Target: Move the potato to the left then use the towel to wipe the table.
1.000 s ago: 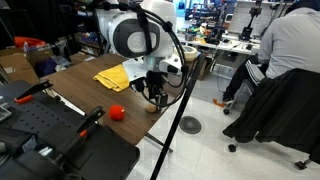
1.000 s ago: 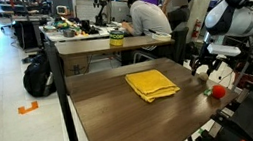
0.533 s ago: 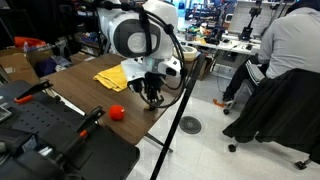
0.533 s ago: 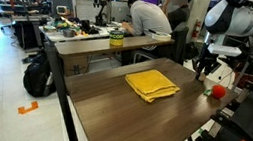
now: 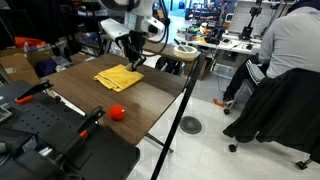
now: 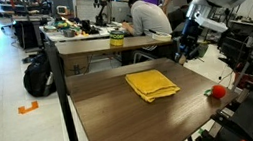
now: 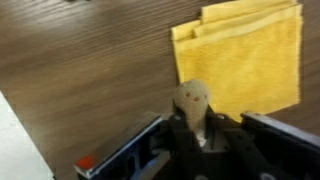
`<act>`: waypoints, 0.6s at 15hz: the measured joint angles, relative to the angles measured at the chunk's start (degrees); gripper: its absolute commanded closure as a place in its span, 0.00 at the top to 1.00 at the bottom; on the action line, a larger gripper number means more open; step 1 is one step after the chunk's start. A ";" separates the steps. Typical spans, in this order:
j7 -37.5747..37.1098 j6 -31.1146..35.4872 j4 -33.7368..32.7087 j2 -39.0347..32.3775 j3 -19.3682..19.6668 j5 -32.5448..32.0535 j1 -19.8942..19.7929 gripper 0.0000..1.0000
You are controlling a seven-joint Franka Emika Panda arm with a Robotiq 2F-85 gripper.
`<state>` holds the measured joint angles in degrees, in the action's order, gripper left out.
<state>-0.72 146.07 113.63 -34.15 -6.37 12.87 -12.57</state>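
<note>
I should move the potato past the yellow towel to the clear wood beyond, because my gripper is holding the potato on the wrong side of the towel.
The potato, beige with small red spots, sticks out from between my gripper's black fingers, which are shut on it. In both exterior views the gripper hangs in the air above the far edge of the wooden table, close to the folded yellow towel. The wrist view has the towel lying flat just beyond the potato.
A small red ball lies near a table edge. A black pole leans beside the table. A person sits at a desk nearby, and black clamps stand by the table's near end.
The gripper shut on the potato low at the table's edge, then rose and carried it toward the towel.
</note>
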 measured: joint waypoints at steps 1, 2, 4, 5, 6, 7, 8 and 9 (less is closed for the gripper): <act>-0.20 -0.75 -0.83 1.02 -0.78 0.01 1.95 0.05; -0.57 -2.17 -2.32 1.41 -1.40 0.11 3.80 0.05; -0.92 -8.44 -6.99 0.98 -2.28 0.26 6.63 0.05; -0.93 -12.91 -9.55 0.34 -2.81 -0.30 7.17 0.05; -0.94 -17.02 -12.17 -0.54 -3.22 -0.98 7.36 0.05; -1.02 -20.91 -15.15 -1.61 -2.77 -1.35 7.88 0.05; -1.02 -24.83 -18.31 -2.81 -1.93 -1.41 8.46 0.05; -1.34 -28.38 -21.40 -4.17 -1.01 -1.65 8.99 0.05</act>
<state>-2.07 117.69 92.23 -38.32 -7.39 11.22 -3.58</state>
